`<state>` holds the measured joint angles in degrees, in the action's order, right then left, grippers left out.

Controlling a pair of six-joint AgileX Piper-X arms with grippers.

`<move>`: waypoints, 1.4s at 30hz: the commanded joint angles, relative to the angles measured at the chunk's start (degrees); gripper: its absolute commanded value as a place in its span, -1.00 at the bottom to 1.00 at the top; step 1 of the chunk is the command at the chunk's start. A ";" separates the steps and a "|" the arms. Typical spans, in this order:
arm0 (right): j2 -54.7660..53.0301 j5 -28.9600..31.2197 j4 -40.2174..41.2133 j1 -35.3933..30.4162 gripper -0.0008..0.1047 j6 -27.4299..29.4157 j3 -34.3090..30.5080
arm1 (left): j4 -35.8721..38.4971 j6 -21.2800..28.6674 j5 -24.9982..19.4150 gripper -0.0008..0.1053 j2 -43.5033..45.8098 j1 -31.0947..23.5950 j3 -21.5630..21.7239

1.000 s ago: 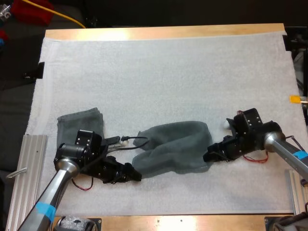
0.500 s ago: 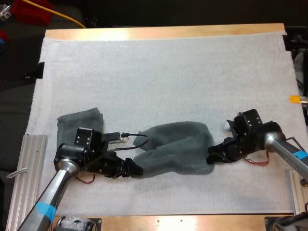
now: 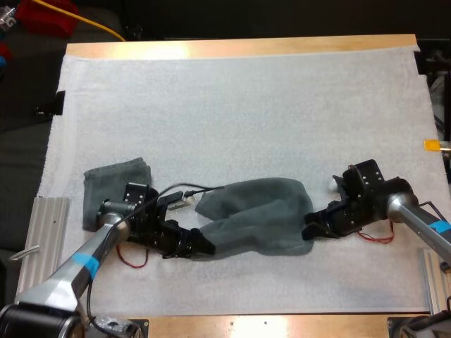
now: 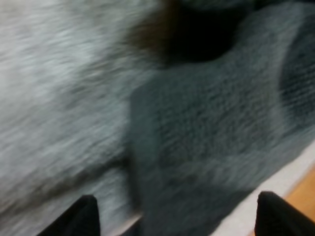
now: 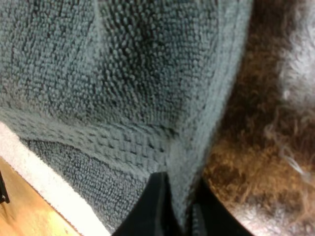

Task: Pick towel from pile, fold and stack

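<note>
A deep crease (image 3: 243,213) goes through the bunched towel (image 3: 278,218). The towel will open out wide with its far edge folded over when I spread it.
A dark grey-green towel (image 3: 257,215) lies bunched in a curved shape on the white mat, toward its near side. My left gripper (image 3: 203,246) sits low at the towel's near left edge. In the left wrist view its fingers (image 4: 84,216) stand wide apart with the towel (image 4: 206,128) spread between and beyond them, so the left gripper (image 4: 179,219) is open. My right gripper (image 3: 310,231) is at the towel's right end. The right wrist view shows the right gripper (image 5: 178,209) shut on a seamed edge of the towel (image 5: 123,83). A folded towel (image 3: 113,184) lies at the left.
A metal rail (image 3: 39,253) lies along the mat's near left edge, beside my left arm. The white mat (image 3: 246,105) stretches wide and bare toward the far side. The table's wooden front edge (image 3: 282,325) runs close behind both arms.
My left gripper has slid right and a little away from me, reaching the towel's near left edge. The right gripper has held its place on the towel's right end.
</note>
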<state>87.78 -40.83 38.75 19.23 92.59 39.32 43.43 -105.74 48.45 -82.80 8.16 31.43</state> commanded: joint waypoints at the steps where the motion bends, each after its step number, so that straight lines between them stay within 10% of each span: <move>1: -0.05 -0.61 0.28 0.07 -0.97 -0.19 0.02 | -0.35 0.25 2.81 0.19 -0.40 0.34 0.18; 12: -0.32 -3.52 1.22 0.07 -0.97 -1.21 0.02 | 2.43 2.04 3.00 -0.98 -1.45 0.34 0.66; 42: -37.55 5.34 5.42 12.87 -0.97 -24.67 12.75 | 31.75 6.14 -2.68 -0.98 28.35 5.53 25.06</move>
<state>50.59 -35.93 43.94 32.07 68.59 51.65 74.17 -99.22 46.64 -54.87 13.33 56.19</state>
